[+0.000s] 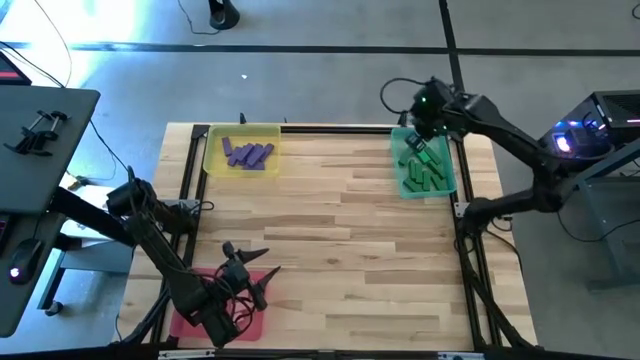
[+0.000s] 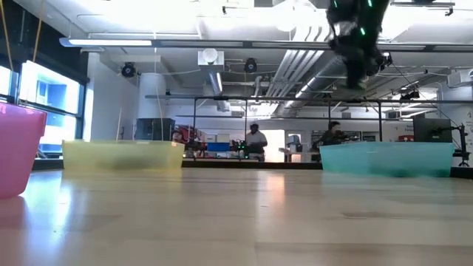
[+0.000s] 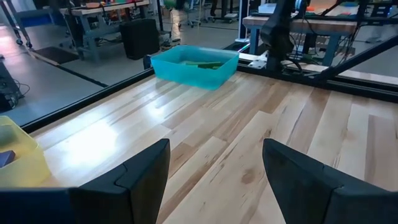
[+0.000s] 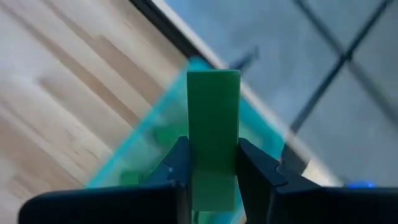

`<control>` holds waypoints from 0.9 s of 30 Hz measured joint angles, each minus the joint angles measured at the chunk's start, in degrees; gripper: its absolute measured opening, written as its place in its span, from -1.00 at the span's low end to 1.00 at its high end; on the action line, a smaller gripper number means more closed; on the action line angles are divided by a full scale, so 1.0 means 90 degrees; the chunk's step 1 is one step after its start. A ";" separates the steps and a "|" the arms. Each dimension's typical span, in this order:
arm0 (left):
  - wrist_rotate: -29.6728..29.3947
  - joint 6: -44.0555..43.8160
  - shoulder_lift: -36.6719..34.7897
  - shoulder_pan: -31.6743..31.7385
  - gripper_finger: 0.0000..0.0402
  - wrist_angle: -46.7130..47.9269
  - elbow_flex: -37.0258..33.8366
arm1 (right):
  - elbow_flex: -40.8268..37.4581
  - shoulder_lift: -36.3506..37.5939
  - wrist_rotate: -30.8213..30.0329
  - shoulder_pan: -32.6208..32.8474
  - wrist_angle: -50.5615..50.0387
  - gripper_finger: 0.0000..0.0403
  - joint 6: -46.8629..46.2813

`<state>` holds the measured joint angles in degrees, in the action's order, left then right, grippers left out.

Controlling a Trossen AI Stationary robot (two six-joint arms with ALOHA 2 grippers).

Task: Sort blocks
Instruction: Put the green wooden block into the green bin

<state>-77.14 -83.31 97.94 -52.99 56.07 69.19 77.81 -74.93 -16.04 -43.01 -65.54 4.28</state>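
Note:
My right gripper is holding the green block [image 4: 213,118] over the teal tray of matching green blocks [image 1: 428,182]. My right gripper should continue to go down until the block is inside the tray's rim, then let go.
My right gripper [image 1: 424,128] hovers above the teal tray [image 1: 404,182] at the table's far right, shut on a green block [image 4: 213,118]. More green blocks [image 1: 426,170] lie in that tray. Several purple blocks [image 1: 248,153] lie in the yellow tray [image 1: 215,165] at the far left. My left gripper [image 3: 214,180] is open and holds nothing; it sits at the pink tray [image 1: 182,320] on the near left, pointing toward the table's right. No pink blocks show; the left arm covers much of the pink tray. My right gripper pinches the green block's lower part [image 4: 213,168] between its two fingers [image 4: 177,163], one on each long side, the fingers lying along the block. The block is lifted clear above the teal tray, its free end [image 4: 213,78] sticking out past the fingertips.
A black frame rail [image 1: 330,128] runs along the table's far edge and down both sides. The bare wooden middle of the table [image 1: 340,240] lies between the trays. People show in the room behind the table [image 2: 256,140]. A desk stands to the left [image 1: 40,140].

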 joint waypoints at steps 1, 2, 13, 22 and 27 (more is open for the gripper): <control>0.0002 0.0000 0.0017 0.0002 0.21 -0.0003 0.0000 | -0.0312 0.0076 0.0022 -0.0152 0.0077 -0.69 -0.0214; 0.0000 0.0000 0.0030 0.0002 0.21 -0.0007 0.0000 | -0.0612 0.0144 0.0070 -0.0291 0.0116 -0.69 -0.0405; 0.0000 0.0176 0.0038 0.0010 0.21 -0.0016 0.0000 | -0.3099 0.0113 0.0797 -0.0853 0.1435 -0.69 -0.0785; -0.0002 0.0219 0.0038 0.0012 0.21 -0.0017 0.0000 | -0.4165 0.0113 0.1058 -0.1088 0.2628 -0.69 -0.0982; -0.0005 0.0216 0.0038 0.0010 0.21 -0.0024 0.0000 | -0.4476 0.0113 0.1123 -0.1176 0.3009 -0.69 -0.1051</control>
<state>-77.19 -81.36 98.28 -52.90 55.86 69.19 37.53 -73.91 -5.93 -53.59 -38.46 -5.18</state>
